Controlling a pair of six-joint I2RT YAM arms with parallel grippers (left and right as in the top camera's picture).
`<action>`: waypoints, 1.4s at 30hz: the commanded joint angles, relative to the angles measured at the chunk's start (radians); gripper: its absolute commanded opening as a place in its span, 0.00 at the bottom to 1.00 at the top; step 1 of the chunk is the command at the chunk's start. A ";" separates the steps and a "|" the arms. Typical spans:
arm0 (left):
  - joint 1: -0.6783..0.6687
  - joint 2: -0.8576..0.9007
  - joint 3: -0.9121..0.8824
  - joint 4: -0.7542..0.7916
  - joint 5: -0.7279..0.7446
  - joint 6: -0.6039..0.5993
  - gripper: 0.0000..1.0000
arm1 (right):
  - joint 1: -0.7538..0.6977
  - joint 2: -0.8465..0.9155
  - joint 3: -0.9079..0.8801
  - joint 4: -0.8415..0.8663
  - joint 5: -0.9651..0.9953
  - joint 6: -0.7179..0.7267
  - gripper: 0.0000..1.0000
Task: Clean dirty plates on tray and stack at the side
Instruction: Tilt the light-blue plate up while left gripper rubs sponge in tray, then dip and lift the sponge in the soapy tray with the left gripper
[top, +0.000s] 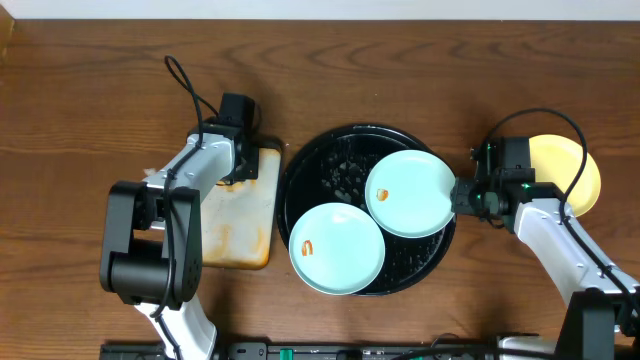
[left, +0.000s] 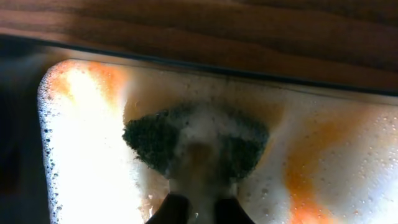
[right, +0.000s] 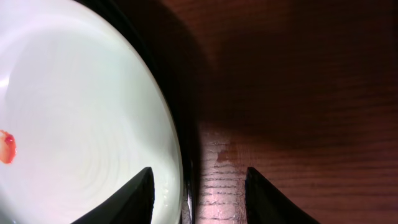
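The sponge is close to the pale tray's far rim (left: 199, 67), so next my left gripper pulls the sponge back toward the tray's middle (top: 237, 212) before wiping the smeared plate.
The black tray (top: 318, 160) holds two mint-blue plates. One plate (top: 410, 192) lies at its right, with an orange smear (right: 7, 147); the other (top: 337, 248) lies at the front, also smeared. The pale yellow plate (top: 578, 172) lies on the table at the right, partly behind my right arm. My right gripper (top: 461, 196) (right: 199, 171) is open and straddles the right plate's (right: 81, 106) edge and the tray rim (right: 188, 137), one finger over the plate and one over the table. My left gripper (top: 240, 168) (left: 199, 211) is shut on a foamy dark sponge (left: 196, 143).
The sponge rests on a pale, orange-stained rectangular tray (top: 240, 215) (left: 336, 162) with suds, left of the black tray. Brown wooden table (top: 90, 80) all around. A dark bar runs along the front of the overhead view, below the plates.
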 joint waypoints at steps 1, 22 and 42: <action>0.005 0.051 -0.014 -0.008 0.018 -0.029 0.08 | 0.003 0.011 -0.003 0.000 0.010 0.008 0.46; 0.005 -0.224 0.050 -0.281 0.118 -0.138 0.08 | 0.003 0.011 -0.003 -0.001 0.010 0.008 0.46; 0.005 0.016 -0.032 -0.182 0.124 -0.175 0.08 | 0.003 0.011 -0.003 -0.009 0.010 0.008 0.46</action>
